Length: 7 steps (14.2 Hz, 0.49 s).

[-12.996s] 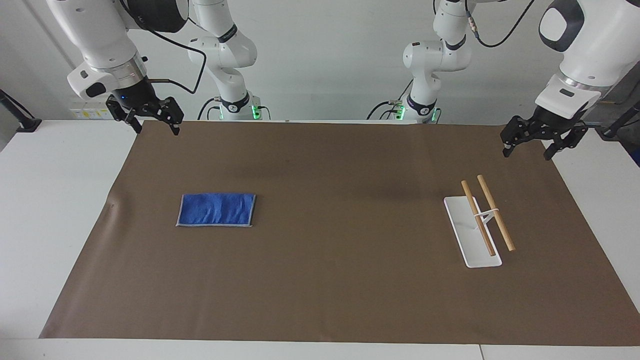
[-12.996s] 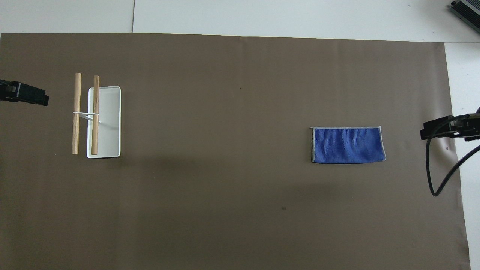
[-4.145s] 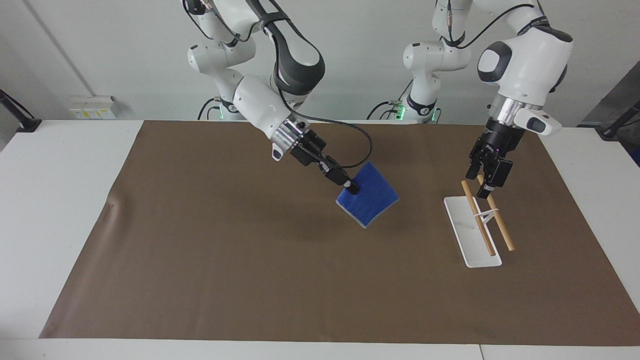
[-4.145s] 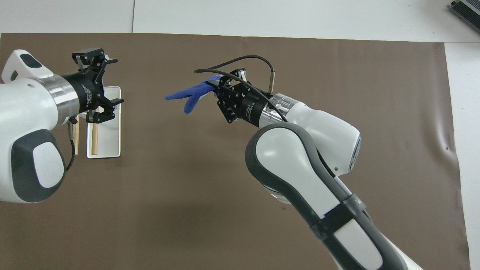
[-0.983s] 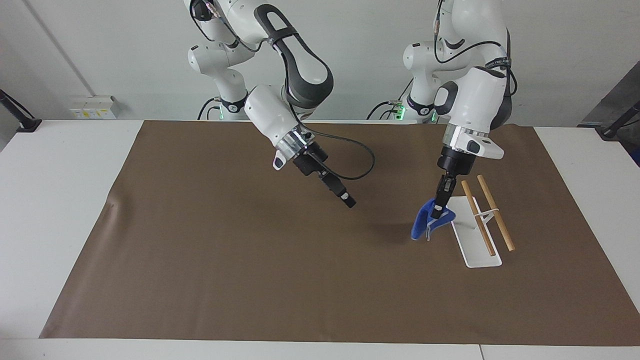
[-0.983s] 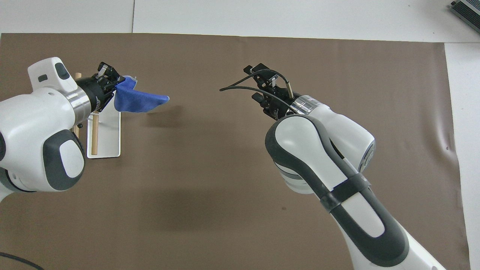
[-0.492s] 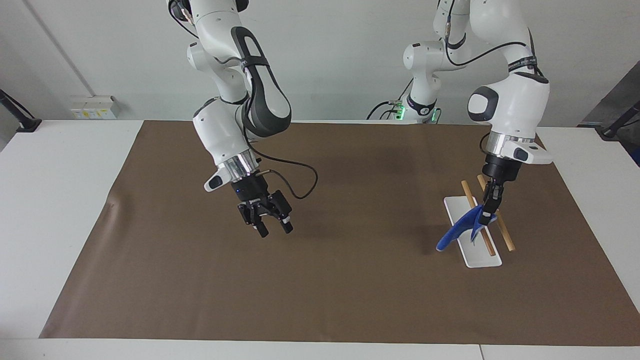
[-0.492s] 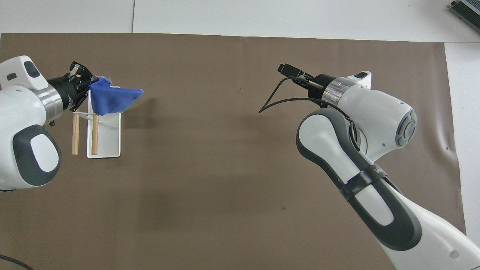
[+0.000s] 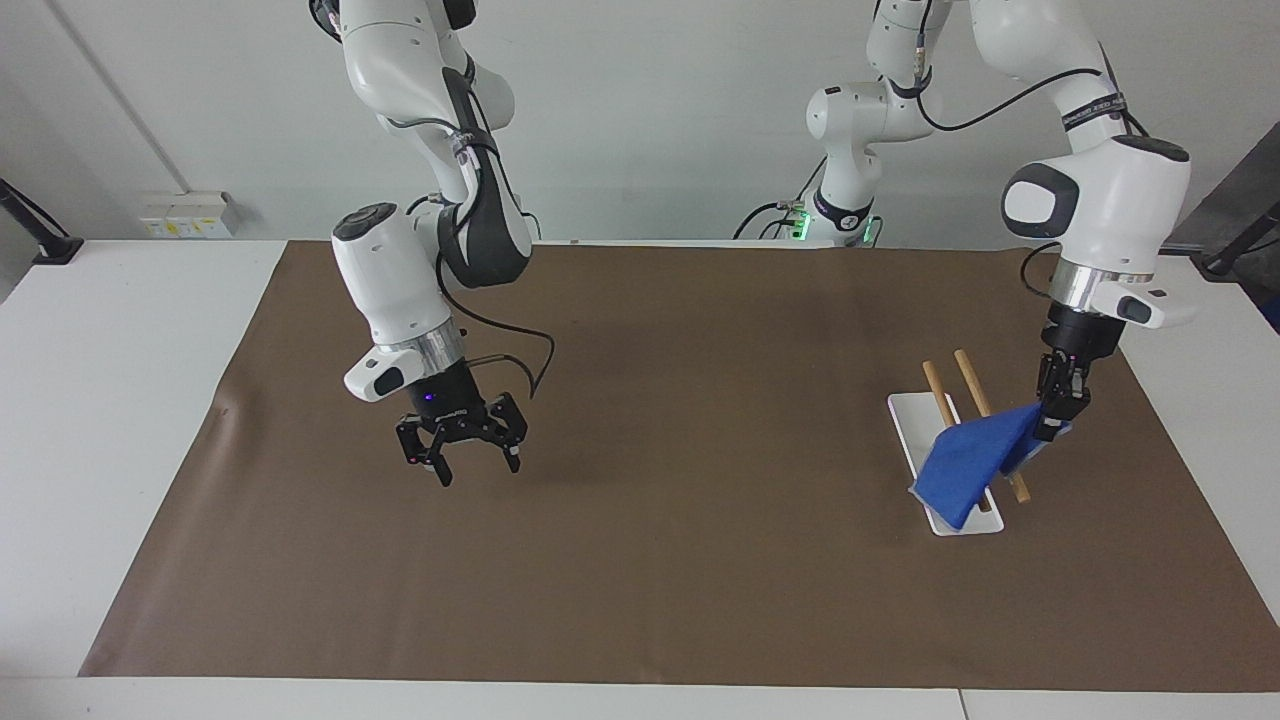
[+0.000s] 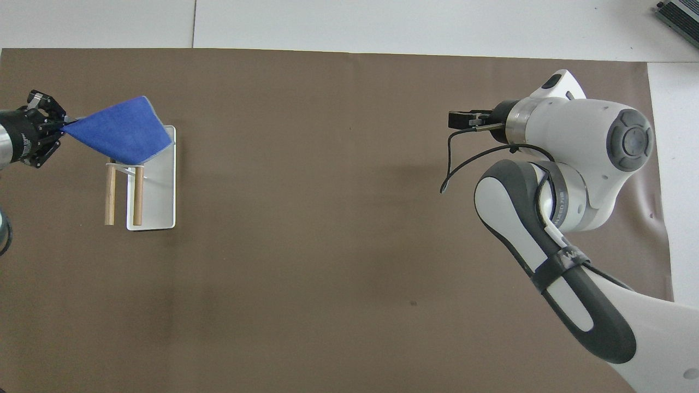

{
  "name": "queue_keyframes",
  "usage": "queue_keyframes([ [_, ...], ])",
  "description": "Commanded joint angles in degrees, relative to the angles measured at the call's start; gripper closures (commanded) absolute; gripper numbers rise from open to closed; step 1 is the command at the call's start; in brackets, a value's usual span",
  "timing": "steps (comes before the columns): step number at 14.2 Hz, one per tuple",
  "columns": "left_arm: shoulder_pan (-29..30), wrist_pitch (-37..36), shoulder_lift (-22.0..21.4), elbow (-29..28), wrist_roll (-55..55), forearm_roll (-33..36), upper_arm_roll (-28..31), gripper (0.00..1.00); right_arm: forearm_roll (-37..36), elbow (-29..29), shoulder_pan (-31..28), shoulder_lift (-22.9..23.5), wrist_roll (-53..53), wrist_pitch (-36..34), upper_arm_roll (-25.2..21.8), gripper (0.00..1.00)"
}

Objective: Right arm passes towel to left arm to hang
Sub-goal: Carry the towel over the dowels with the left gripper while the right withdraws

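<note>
My left gripper has the blue towel slanting over one end of the wooden bars, so I'll pull it back and lay it straight across the bars' middle [image 10: 125,168].
The blue towel [image 9: 968,458] [image 10: 120,131] drapes over the two wooden bars [image 9: 962,385] [image 10: 124,195] of the rack, one corner pinched in my left gripper [image 9: 1055,420] [image 10: 57,129], which is shut on it beside the rack toward the left arm's end of the table. The cloth slopes down from that corner across the bars to the rack's white base [image 9: 912,428] [image 10: 159,196]. The right gripper [image 9: 463,458] [image 10: 469,121] hangs open and holds nothing, low over the brown mat toward the right arm's end of the table.
A brown mat [image 9: 660,520] [image 10: 338,262] covers most of the white table [image 9: 90,420]. The right arm's black cable [image 9: 500,340] [image 10: 464,164] loops by its wrist. A dark box corner [image 10: 680,13] shows at the table's edge farthest from the robots.
My left gripper has pulled the towel across the rack's bars toward the left arm's end of the table. The right arm has drawn back toward its own end, gripper still open.
</note>
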Motion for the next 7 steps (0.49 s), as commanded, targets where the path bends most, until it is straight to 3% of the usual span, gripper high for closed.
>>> queue_keyframes([
  [1,0.0,-10.2,-0.7,5.2,0.4,4.4,2.5,1.0,-5.3,2.4,-2.7,-2.4,-1.0,-8.1,0.3,0.0],
  [3,0.0,-12.0,-0.7,5.7,0.3,7.9,2.6,1.0,-5.4,2.6,-3.7,-4.6,-0.8,-13.7,0.3,0.0],
  [7,-0.1,-11.3,-1.2,4.1,0.4,8.1,2.4,1.0,-5.5,2.7,-5.6,-8.2,3.0,-26.5,-1.9,0.0],
])
